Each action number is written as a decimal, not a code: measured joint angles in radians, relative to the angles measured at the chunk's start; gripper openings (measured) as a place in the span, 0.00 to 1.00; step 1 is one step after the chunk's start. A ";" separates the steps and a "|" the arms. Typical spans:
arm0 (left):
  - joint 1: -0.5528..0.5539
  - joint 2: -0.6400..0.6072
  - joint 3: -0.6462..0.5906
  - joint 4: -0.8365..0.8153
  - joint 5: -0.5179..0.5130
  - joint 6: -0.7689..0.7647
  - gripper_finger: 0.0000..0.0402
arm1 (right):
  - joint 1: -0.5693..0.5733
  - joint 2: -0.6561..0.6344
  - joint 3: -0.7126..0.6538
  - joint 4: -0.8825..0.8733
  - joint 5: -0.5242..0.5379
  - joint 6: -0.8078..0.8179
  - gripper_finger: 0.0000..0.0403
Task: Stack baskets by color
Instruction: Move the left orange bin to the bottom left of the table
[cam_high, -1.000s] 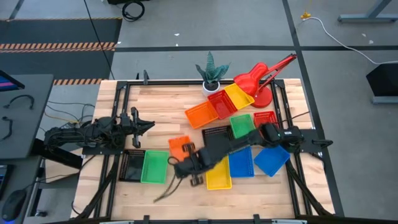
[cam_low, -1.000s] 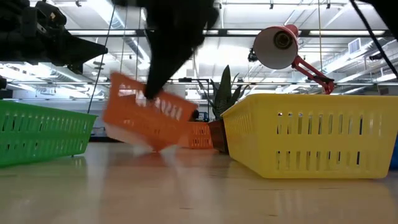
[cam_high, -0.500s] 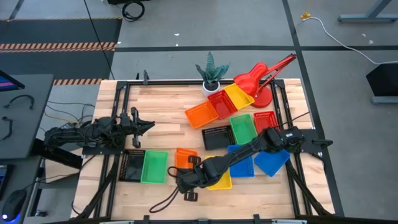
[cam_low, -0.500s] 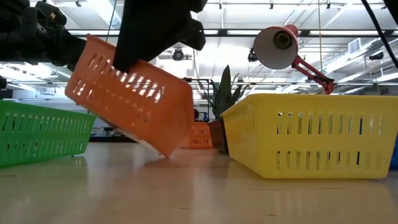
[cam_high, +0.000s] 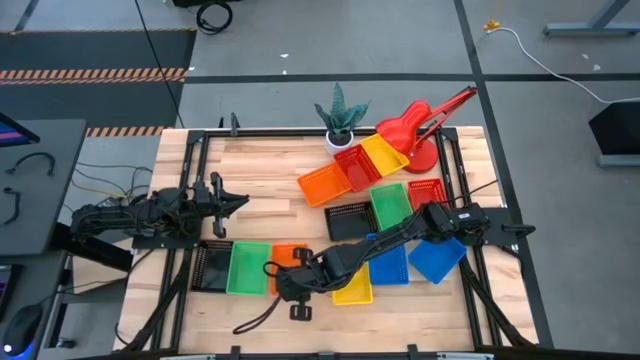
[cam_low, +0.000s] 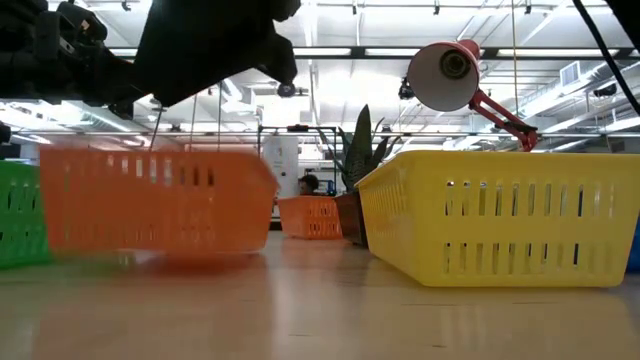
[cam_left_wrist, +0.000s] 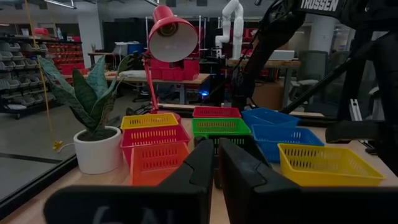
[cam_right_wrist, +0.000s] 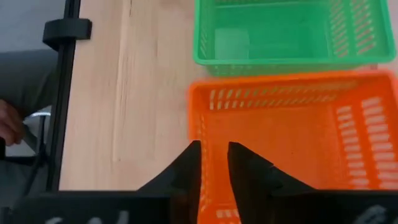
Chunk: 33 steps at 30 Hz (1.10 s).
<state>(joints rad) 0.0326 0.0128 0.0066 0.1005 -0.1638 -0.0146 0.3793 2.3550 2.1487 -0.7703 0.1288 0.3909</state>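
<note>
I should use my right gripper to push the side (cam_low: 256, 203) facing the yellow basket until the row is snug, because the orange basket slants (cam_right_wrist: 286, 87) next to the green basket.
An orange basket (cam_high: 284, 260) (cam_low: 150, 200) (cam_right_wrist: 292, 137) stands level on its bottom near the table's front, right beside a green basket (cam_high: 248, 268) (cam_right_wrist: 286, 31) and a black one (cam_high: 212, 266). My right gripper (cam_high: 292, 280) (cam_right_wrist: 213, 155) hovers open just above the orange basket's end nearest the table's front edge; the low view shows a gap between them. A second orange basket (cam_high: 323, 185) sits at the back beside a red basket (cam_high: 357, 166). My left gripper (cam_high: 240, 200) (cam_left_wrist: 216, 152) waits shut at the table's left, pointing level.
A yellow basket (cam_high: 352, 288) (cam_low: 500, 215) lies close to the right of my right gripper, with two blue baskets (cam_high: 400, 262) beyond it. Green (cam_high: 390, 205), red (cam_high: 427, 190), black (cam_high: 350, 218) and yellow (cam_high: 384, 153) baskets, a potted plant (cam_high: 340, 125) and a red lamp (cam_high: 420, 125) fill the back right.
My right gripper has carried the orange basket, tilted, toward the table's near edge and the green basket, rolling its wrist. It has let go: the basket has dropped level onto the table beside the green one, and the gripper now stands clear above it.
</note>
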 joint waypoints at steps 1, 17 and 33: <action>0.000 0.000 0.000 0.000 0.000 0.000 0.07 | 0.001 -0.003 0.000 -0.001 0.000 -0.014 0.25; 0.000 0.000 0.000 0.000 0.000 0.000 0.07 | -0.003 -0.086 -0.093 -0.310 0.062 0.100 0.12; 0.000 0.007 0.000 -0.007 0.000 0.000 0.08 | -0.043 -0.081 -0.283 0.016 -0.002 0.182 0.01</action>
<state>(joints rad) 0.0324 0.0196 0.0067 0.0937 -0.1639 -0.0143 0.3367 2.2742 1.8656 -0.7548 0.1272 0.5727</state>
